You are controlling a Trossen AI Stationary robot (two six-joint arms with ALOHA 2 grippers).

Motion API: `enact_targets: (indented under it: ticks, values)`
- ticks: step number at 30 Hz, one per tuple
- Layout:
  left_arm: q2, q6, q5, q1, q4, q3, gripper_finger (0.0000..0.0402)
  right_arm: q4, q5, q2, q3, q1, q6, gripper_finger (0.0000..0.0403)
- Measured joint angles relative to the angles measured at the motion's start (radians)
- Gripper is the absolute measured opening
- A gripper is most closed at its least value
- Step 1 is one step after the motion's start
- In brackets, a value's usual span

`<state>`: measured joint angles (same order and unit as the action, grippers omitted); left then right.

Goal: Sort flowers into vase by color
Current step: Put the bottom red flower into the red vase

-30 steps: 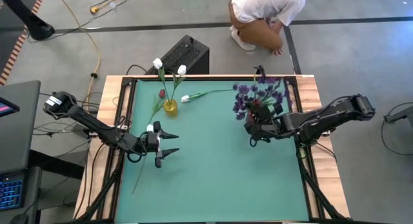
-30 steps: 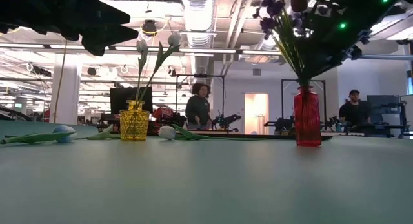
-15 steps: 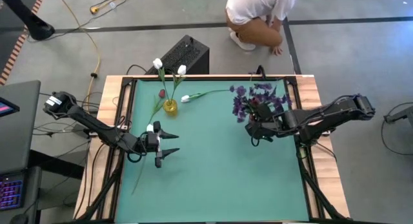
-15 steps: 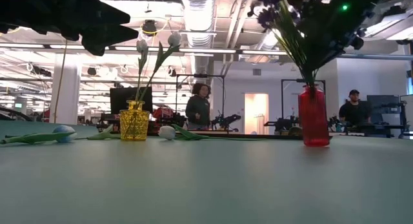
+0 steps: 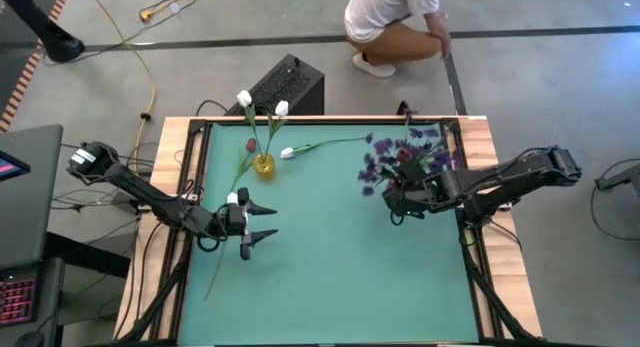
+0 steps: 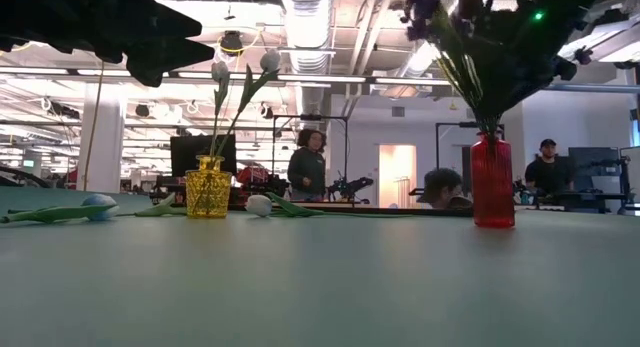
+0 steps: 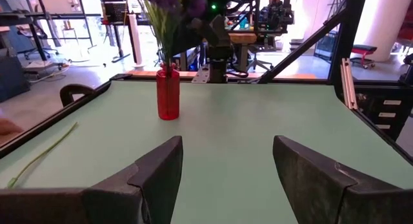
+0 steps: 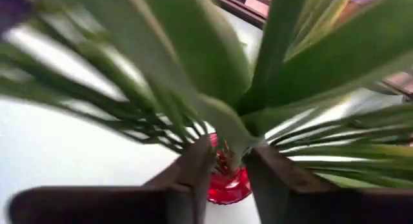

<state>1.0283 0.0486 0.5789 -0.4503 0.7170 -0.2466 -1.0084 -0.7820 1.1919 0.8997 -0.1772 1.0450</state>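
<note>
Next, my left gripper steadies the vase's neck (image 6: 492, 155) while my right gripper regrips the spray's stems, because they crowd the opening of the free-standing red vase (image 6: 490, 137).
My right gripper (image 5: 395, 193) is opening around the bushy purple spray (image 5: 408, 151), whose stems go down into a red vase (image 6: 492, 193) standing on the green table near its right edge. A yellow vase (image 5: 263, 166) at the far left holds two white tulips (image 5: 281, 109). Another white tulip (image 5: 288, 153) lies on the table beside it, and a dark red tulip (image 5: 250, 145) lies left of it with its stem running toward the near edge. My left gripper (image 5: 266, 225) hovers open and empty near the table's left side. My right gripper has the spray's bunched green stems (image 8: 236, 144) between its two fingers (image 8: 193, 167), just above the red vase's mouth (image 8: 226, 185). The fingers come slanting down from the table's right side to the stems. The spray stands nearly upright, its lower stems inside the vase.
A black box (image 5: 285, 85) sits beyond the table's far edge and a person (image 5: 392, 22) crouches on the floor behind it. The green table's middle and near half (image 5: 330, 267) is free room. Other people stand in the room beyond.
My right gripper has gone a little toward the table's right edge, and is opening around the purple spray. The red vase has slid the same way along the table with the stems in it. The person behind the table has shifted.
</note>
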Motion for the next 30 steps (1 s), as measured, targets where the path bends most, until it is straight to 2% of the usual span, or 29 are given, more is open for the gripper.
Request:
enact_targets:
  ticks: [5, 10, 14, 24, 30]
  values:
    - [0.0, 0.0, 0.0, 0.0, 0.0, 0.0, 0.0231, -0.034, 0.032, -0.002, 0.002, 0.0, 0.005, 0.0194]
    - [0.0, 0.0, 0.0, 0.0, 0.0, 0.0, 0.0231, -0.038, 0.032, -0.002, 0.002, 0.0, 0.005, 0.0214]
    - [0.0, 0.0, 0.0, 0.0, 0.0, 0.0, 0.0231, -0.038, 0.032, -0.002, 0.002, 0.003, 0.005, 0.0193]
    - [0.0, 0.0, 0.0, 0.0, 0.0, 0.0, 0.0231, -0.039, 0.056, 0.0, 0.0, 0.003, 0.002, 0.0085]
    - [0.0, 0.0, 0.0, 0.0, 0.0, 0.0, 0.0231, -0.039, 0.058, 0.0, 0.0, 0.003, 0.002, 0.0072]
